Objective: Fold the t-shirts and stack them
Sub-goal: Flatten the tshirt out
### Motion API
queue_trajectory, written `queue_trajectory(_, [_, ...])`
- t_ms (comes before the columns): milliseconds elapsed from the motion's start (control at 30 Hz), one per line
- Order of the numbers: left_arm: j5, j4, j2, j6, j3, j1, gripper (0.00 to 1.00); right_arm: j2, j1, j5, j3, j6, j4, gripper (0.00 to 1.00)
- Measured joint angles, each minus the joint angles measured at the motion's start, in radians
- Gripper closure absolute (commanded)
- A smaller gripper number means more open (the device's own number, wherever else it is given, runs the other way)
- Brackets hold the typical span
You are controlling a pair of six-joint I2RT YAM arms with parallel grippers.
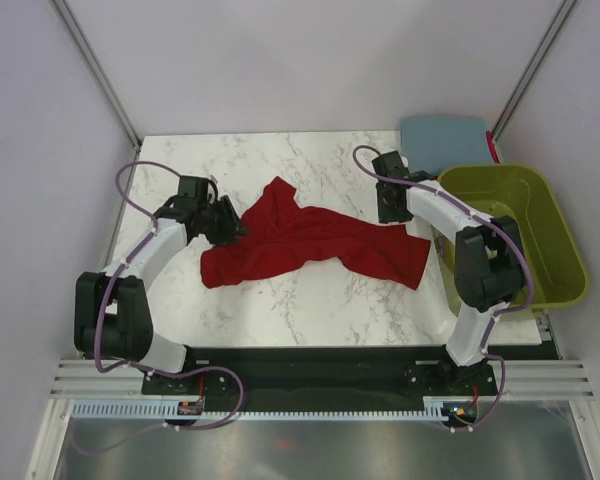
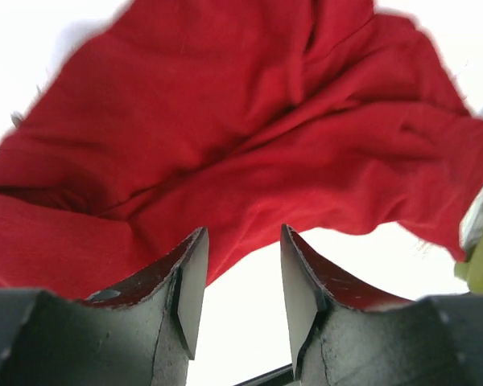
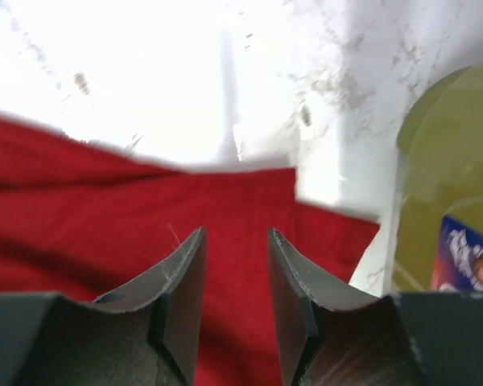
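Note:
Next, my left gripper backs off and pinches the cloth's outer edge at the dark red t-shirt's folded-over end before both grippers lift, because it is hovering inward of that end.
A dark red t-shirt lies crumpled and spread across the middle of the marble table. My left gripper sits at the shirt's left edge. In the left wrist view it is open with nothing between its fingers, and the red cloth lies just ahead. My right gripper hovers at the shirt's upper right edge. It is open too, with the red cloth below the fingers and not pinched. A slate blue-grey t-shirt lies folded at the back right corner.
An olive-green plastic basket stands at the right edge of the table, close beside my right arm. Its wall shows in the right wrist view, with a blue printed label on its outside. Walls enclose the table on three sides.

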Motion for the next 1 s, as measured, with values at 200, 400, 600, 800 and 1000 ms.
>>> queue_trajectory(200, [0.036,0.036,0.113,-0.021,-0.115,0.0,0.53,0.099,-0.059,0.003,0.067,-0.01,0.001,0.48])
queue_trajectory(400, [0.02,0.035,0.167,-0.06,-0.123,0.044,0.51,0.137,-0.074,-0.04,0.085,-0.01,0.004,0.45])
queue_trajectory(600, [-0.036,0.017,0.12,-0.071,-0.122,0.127,0.5,0.123,-0.072,-0.102,0.074,-0.018,0.011,0.39])
queue_trajectory(800, [-0.129,-0.017,-0.004,-0.063,-0.095,0.135,0.49,0.112,-0.072,-0.143,0.072,-0.028,0.009,0.39])
queue_trajectory(1000, [-0.159,-0.024,-0.143,-0.037,-0.09,0.135,0.49,0.13,-0.078,-0.141,0.089,-0.029,-0.002,0.39])
